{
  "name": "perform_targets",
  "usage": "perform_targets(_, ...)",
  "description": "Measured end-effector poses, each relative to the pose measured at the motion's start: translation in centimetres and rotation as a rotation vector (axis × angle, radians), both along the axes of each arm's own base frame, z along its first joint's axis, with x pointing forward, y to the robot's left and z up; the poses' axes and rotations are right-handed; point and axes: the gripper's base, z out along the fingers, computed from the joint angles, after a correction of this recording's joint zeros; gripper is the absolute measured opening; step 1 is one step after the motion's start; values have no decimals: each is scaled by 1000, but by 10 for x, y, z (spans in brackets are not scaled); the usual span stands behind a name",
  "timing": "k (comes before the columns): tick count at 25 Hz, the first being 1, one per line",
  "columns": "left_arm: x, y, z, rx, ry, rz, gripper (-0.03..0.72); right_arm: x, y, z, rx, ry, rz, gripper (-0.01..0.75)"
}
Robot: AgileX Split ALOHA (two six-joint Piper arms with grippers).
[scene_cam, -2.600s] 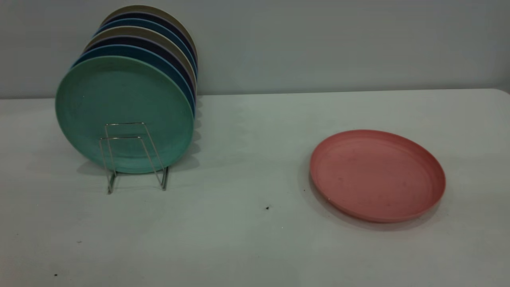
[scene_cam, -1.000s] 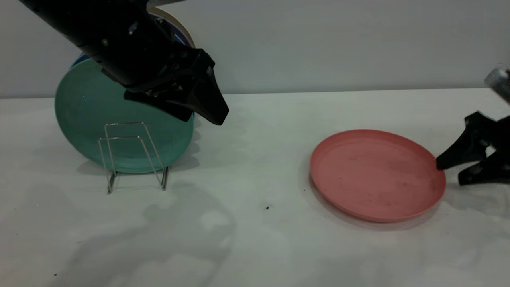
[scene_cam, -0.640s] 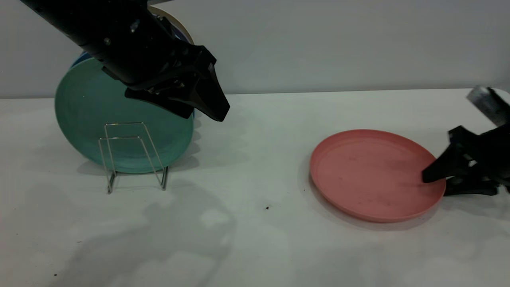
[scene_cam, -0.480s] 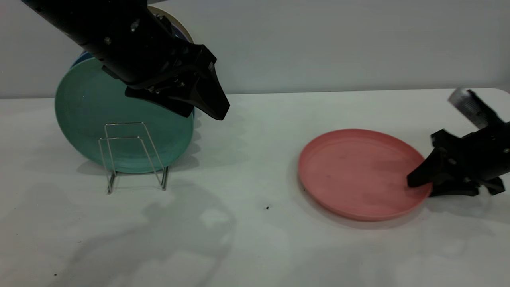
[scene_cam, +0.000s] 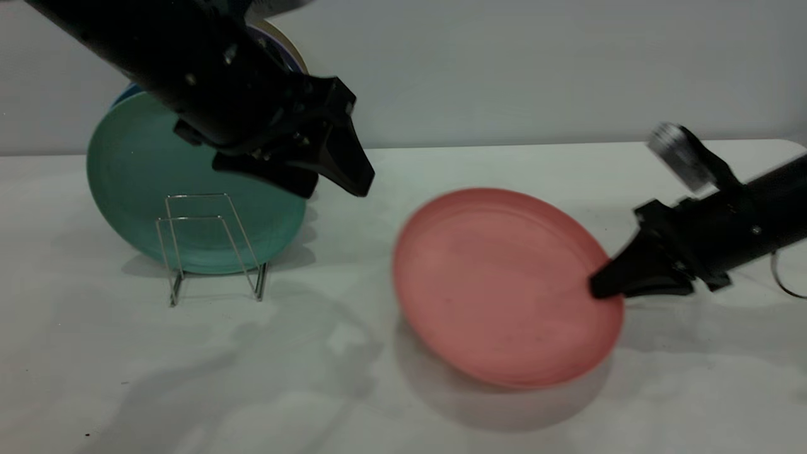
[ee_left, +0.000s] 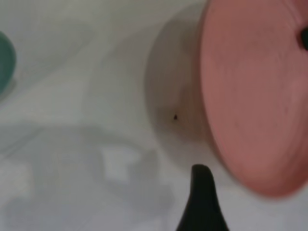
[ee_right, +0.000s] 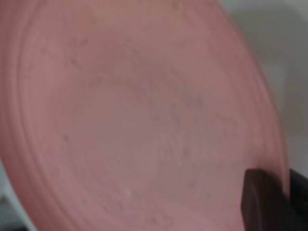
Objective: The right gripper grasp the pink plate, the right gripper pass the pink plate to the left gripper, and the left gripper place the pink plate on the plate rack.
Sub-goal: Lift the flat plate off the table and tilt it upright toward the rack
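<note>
The pink plate is held by its rim in my right gripper, far from the plate rack (scene_cam: 618,316), so my left gripper should grab the plate's free opposite rim (scene_cam: 410,226) before it places the plate.
The pink plate (scene_cam: 498,284) is off the table, tilted with its face toward the camera, right of centre. My right gripper (scene_cam: 599,290) reaches in from the right and is shut on the plate's right rim. In the right wrist view the plate (ee_right: 134,120) fills the picture and the gripper (ee_right: 281,197) clamps its rim. My left gripper (scene_cam: 337,189) hangs open and empty above the table, to the upper left of the plate and just right of the plate rack (scene_cam: 195,217). The left wrist view shows one fingertip (ee_left: 201,175) and the plate (ee_left: 255,96).
A teal-green plate (scene_cam: 139,189) stands upright in the rack, with several more plates (scene_cam: 284,38) behind it, mostly hidden by the left arm. The rack's front slots are bare wire. The white table (scene_cam: 378,410) runs back to a grey wall.
My right gripper has closed on the pink plate's right rim, raised it off the table, tilted it and carried it left. My left gripper has moved slightly right.
</note>
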Motion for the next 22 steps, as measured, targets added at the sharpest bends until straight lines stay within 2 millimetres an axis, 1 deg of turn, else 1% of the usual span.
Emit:
perform_targets(2, 1, 0, -6, 2, 15, 5, 585, -1, 13, 7, 11, -24, 49, 19)
perform_targets(5, 2, -1, -10, 5, 22, 13, 585, -3, 25, 14, 35, -40, 95, 19)
perform_targets(10, 4, -2, -19, -7, 51, 39, 584, -3, 33, 24, 102, -61, 113, 19)
perform_targets(12, 5, -4, -22, -35, 75, 75, 561, -2, 36, 28, 122, -78, 111, 19)
perform_targets(15, 5, -9, -24, -93, 107, 132, 455, -2, 40, 30, 145, -100, 122, 19)
perform_targets(20, 5, -13, -27, -108, 108, 134, 159, -3, 42, 32, 154, -112, 137, 19)
perform_targets(21, 5, -13, -27, -111, 107, 133, 111, -3, 42, 32, 154, -112, 138, 24)
perform_targets(22, 5, -13, -27, -111, 105, 130, 107, -3, 42, 32, 153, -112, 139, 31)
